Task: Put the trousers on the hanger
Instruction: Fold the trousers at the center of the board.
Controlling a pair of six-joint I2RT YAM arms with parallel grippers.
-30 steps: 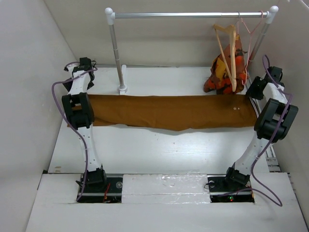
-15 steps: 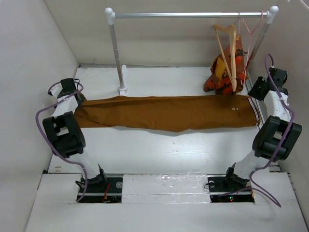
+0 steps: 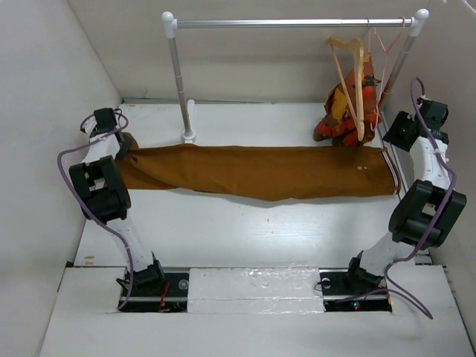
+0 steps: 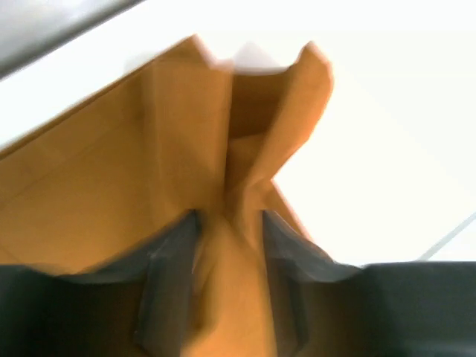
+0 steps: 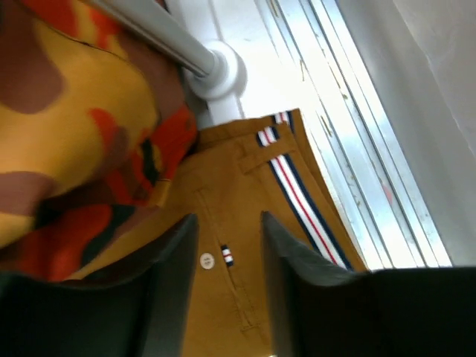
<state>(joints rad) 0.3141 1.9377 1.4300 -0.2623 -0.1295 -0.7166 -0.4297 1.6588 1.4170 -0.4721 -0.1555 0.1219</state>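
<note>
I see the trousers' far edge (image 3: pixel 190 146) against the rack's post, so next my left gripper frees the leg ends and pulls the legs (image 3: pixel 172 165) toward my base from nearer the middle.
The rust-brown trousers (image 3: pixel 260 172) lie stretched across the table, waistband at the right. My left gripper (image 3: pixel 122 146) is shut on the bunched leg ends (image 4: pixel 245 149) at the far left, with cloth pinched between its fingers (image 4: pixel 172 260). My right gripper (image 3: pixel 393 137) hovers nearly shut over the waist end, its jaws close together above the button (image 5: pixel 206 259) and the striped waistband (image 5: pixel 297 201). The wooden hanger (image 3: pixel 355 78) hangs from the rail at the back right, apart from both grippers.
A clothes rack with a metal rail (image 3: pixel 290 23) stands at the back; its left post (image 3: pixel 181 82) stands just behind the trousers. A patterned orange garment (image 3: pixel 343 111) and a pink wire hanger (image 3: pixel 384 46) hang near the wooden hanger. Walls close in on both sides.
The left arm swung out to the left, and the trouser leg ends are now gathered and drawn slightly toward the back. The right gripper has risen higher above the waistband.
</note>
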